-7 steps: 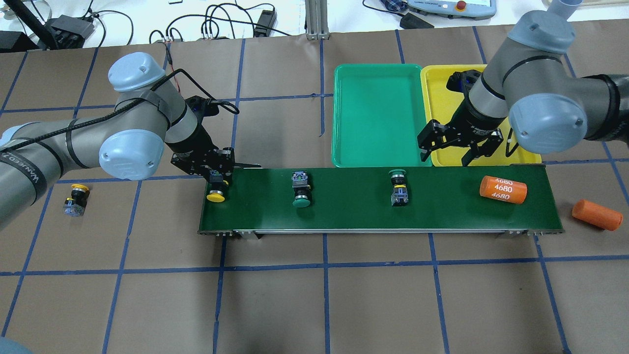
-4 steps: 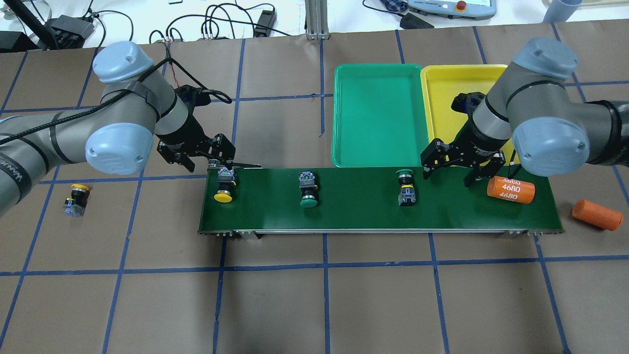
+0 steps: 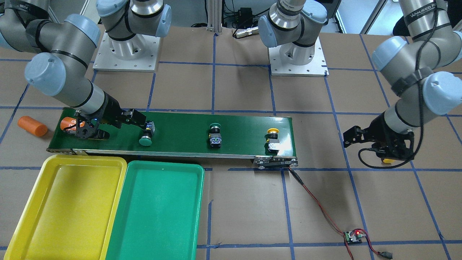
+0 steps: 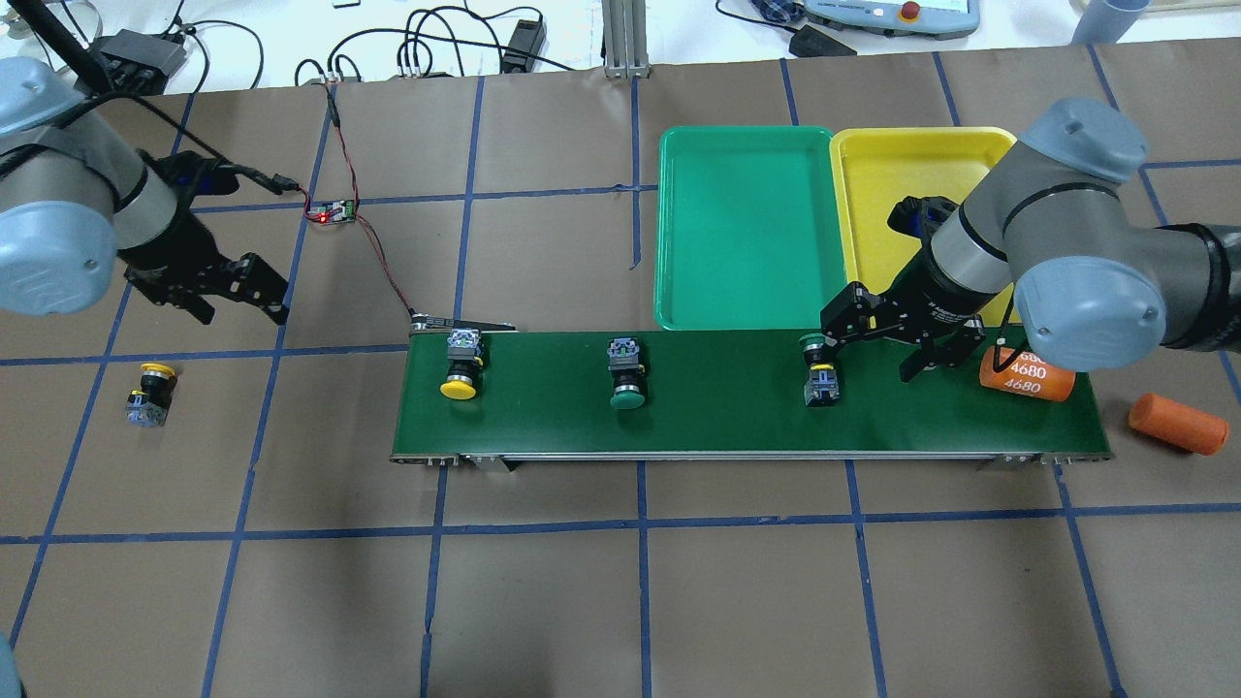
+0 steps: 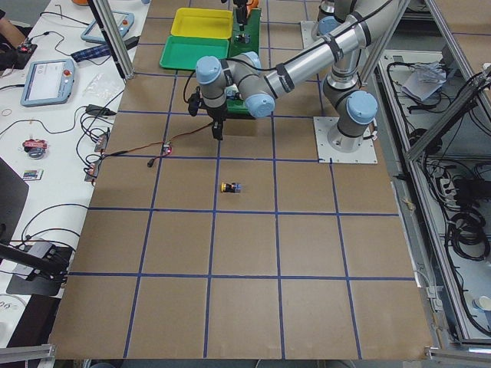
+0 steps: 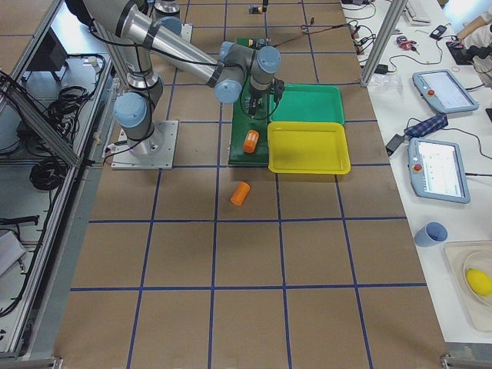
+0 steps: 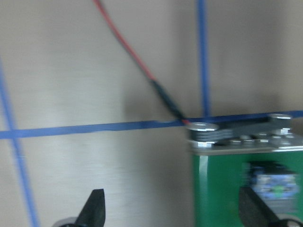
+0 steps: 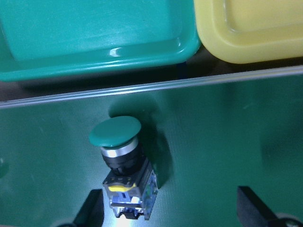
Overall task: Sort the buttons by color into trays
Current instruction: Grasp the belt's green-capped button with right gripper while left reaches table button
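The small board (image 3: 355, 236) is glowing red, so the loose yellow button (image 3: 388, 160) will travel toward the orange cylinders when I bring the button onto the belt.
Three buttons lie on the conveyor belt (image 4: 717, 412): a yellow one (image 4: 458, 373) at the left end, a green one (image 4: 627, 381) in the middle and a green one (image 4: 817, 368) further right. A second yellow button (image 4: 148, 393) lies on the table to the left of the belt. My right gripper (image 4: 877, 347) is open just over the belt beside the right-hand green button (image 8: 120, 156), which lies near its left finger. My left gripper (image 4: 233, 302) is open and empty over the table, between the belt and the loose yellow button. The green tray (image 4: 747, 228) and the yellow tray (image 4: 887, 160) hold nothing.
An orange cylinder marked 4680 (image 4: 1023, 375) lies on the belt's right end, close to my right gripper. A plain orange cylinder (image 4: 1178, 424) lies on the table past that end. A red-and-black wire (image 4: 373, 257) with a small board runs from the belt's left end.
My left gripper left the yellow button on the belt's left end and swung away left. My right gripper came down from the yellow tray to the belt. Everything on the belt drifted right.
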`<state>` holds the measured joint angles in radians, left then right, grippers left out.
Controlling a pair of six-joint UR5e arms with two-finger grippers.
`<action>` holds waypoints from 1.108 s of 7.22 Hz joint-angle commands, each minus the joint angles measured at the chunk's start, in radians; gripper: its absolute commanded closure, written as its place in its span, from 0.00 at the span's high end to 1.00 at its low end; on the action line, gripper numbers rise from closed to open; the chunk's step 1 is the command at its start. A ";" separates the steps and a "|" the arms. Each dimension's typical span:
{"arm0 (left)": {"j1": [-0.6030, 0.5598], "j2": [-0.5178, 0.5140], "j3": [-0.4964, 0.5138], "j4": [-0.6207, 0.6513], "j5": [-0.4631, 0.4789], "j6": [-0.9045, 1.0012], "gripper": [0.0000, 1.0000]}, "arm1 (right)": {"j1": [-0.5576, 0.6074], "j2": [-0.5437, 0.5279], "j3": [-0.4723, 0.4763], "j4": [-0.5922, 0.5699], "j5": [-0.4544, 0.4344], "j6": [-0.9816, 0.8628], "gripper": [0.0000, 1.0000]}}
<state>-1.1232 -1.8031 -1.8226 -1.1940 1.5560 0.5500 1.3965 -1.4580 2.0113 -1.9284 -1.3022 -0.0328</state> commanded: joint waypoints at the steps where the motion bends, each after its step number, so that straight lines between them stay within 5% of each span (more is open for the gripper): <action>1: 0.165 -0.031 -0.014 0.014 0.001 0.193 1.00 | -0.002 0.002 0.001 -0.003 0.004 -0.001 1.00; 5: 0.223 -0.131 -0.136 0.399 0.032 0.269 1.00 | -0.002 0.027 0.001 -0.037 -0.017 -0.001 1.00; 6: 0.223 -0.151 -0.136 0.402 0.033 0.277 1.00 | -0.001 0.089 -0.006 -0.029 -0.025 0.011 0.60; 7: 0.223 -0.165 -0.132 0.404 0.032 0.277 0.95 | 0.001 0.094 -0.019 -0.035 -0.066 0.011 0.32; 8: 0.223 -0.171 -0.126 0.403 0.033 0.277 0.27 | 0.001 0.093 -0.054 -0.017 -0.089 0.008 0.07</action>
<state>-0.9010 -1.9613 -1.9522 -0.7968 1.5880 0.8255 1.3965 -1.3740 1.9892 -1.9581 -1.3589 -0.0240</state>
